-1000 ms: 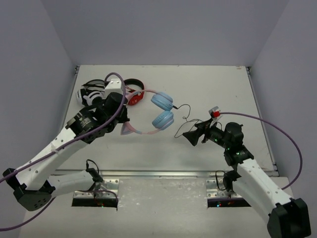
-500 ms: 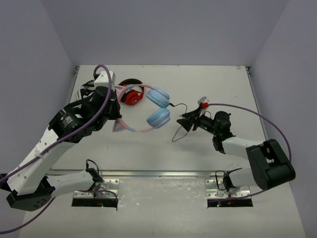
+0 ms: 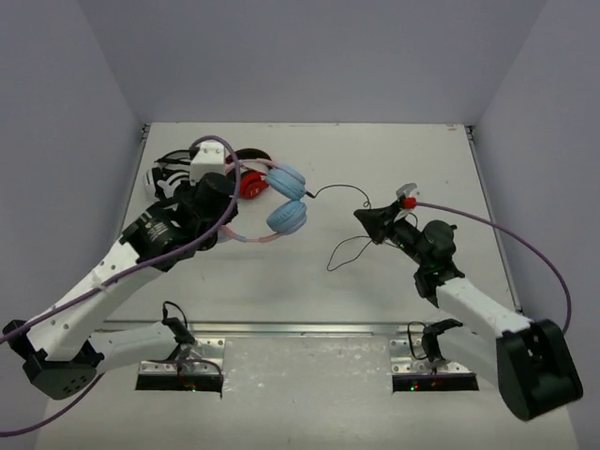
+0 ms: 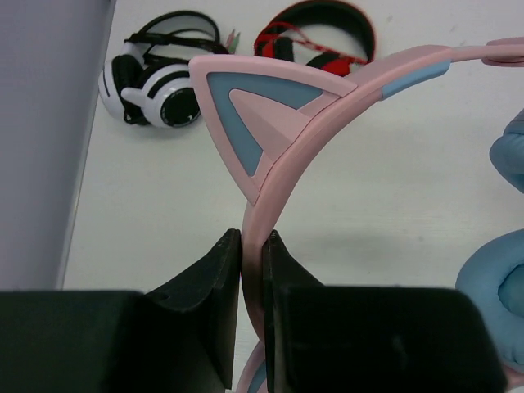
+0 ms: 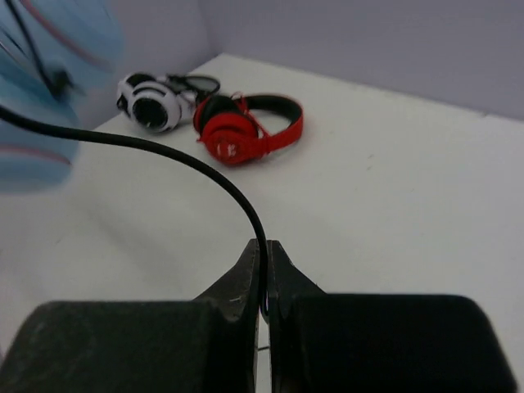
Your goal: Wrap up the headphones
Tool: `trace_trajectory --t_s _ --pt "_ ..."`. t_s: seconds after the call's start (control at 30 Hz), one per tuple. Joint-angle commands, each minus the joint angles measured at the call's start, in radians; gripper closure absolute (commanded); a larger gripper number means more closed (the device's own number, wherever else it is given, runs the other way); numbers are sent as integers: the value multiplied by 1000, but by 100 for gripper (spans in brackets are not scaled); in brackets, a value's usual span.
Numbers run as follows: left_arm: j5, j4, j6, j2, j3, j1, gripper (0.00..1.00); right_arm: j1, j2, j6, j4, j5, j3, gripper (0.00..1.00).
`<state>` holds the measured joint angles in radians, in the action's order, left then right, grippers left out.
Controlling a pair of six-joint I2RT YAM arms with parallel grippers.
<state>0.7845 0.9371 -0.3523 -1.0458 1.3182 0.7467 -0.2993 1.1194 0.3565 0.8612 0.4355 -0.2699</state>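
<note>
I should bring my right gripper to the left and take the cable over the pink headband [image 3: 255, 162], because the cable goes from the upper earcup away from the headband.
The headphones [image 3: 287, 217] have a pink cat-ear headband [image 4: 270, 123] and light blue earcups [image 4: 499, 278], and they hang above the table at centre left. My left gripper [image 4: 254, 246] is shut on the headband just below one ear; in the top view it [image 3: 221, 221] sits left of the earcups. The thin black cable [image 3: 337, 190] runs from the upper earcup to my right gripper [image 3: 361, 216], which is shut on it. Between the right gripper's [image 5: 264, 250] fingertips the cable [image 5: 205, 168] arcs up to the left. A slack loop [image 3: 339, 251] lies on the table below.
Red-and-black headphones [image 3: 251, 180] and white-and-black headphones [image 3: 169, 174] lie at the back left, close behind the left arm. The table [image 3: 422, 150] ends at grey walls on the left, back and right.
My right gripper went from wide open to shut on the cable and shifted toward the back. My left arm carried the headphones a little left and back.
</note>
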Motion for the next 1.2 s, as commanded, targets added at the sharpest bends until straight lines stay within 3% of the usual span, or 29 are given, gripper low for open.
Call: trace_trajectory --t_s 0.0,0.1,0.17,0.2,0.23,0.3,0.4,0.5,0.67,1.17 --pt "95 -161 85 -66 -123 2 100 -4 -310 -135 -285 -247 -43 99" --pt "-68 -234 162 -105 -181 3 100 -4 -444 -223 -462 -222 -133 99" --pt "-323 -299 214 -114 -230 5 100 -3 -460 -264 -601 -126 -223 99" --pt "-324 -320 229 -114 -231 5 100 -3 -460 -269 -602 -95 -251 99" --pt "-476 -339 242 -114 -241 11 100 -4 -439 -272 -649 -66 -277 99" --pt "-644 -377 272 -117 -247 29 100 -6 -380 -271 -704 15 -342 99" --pt "-757 -386 299 -120 -251 69 100 -30 -290 -275 -784 37 -426 99" --pt "-769 -371 306 -135 -240 118 100 -119 -227 -316 -827 13 -482 99" --pt "-772 -368 306 -142 -220 129 100 -273 -98 -393 -858 -162 -534 99" --pt "-939 -472 319 -2 -214 129 100 -356 171 -241 -884 -400 -637 99"
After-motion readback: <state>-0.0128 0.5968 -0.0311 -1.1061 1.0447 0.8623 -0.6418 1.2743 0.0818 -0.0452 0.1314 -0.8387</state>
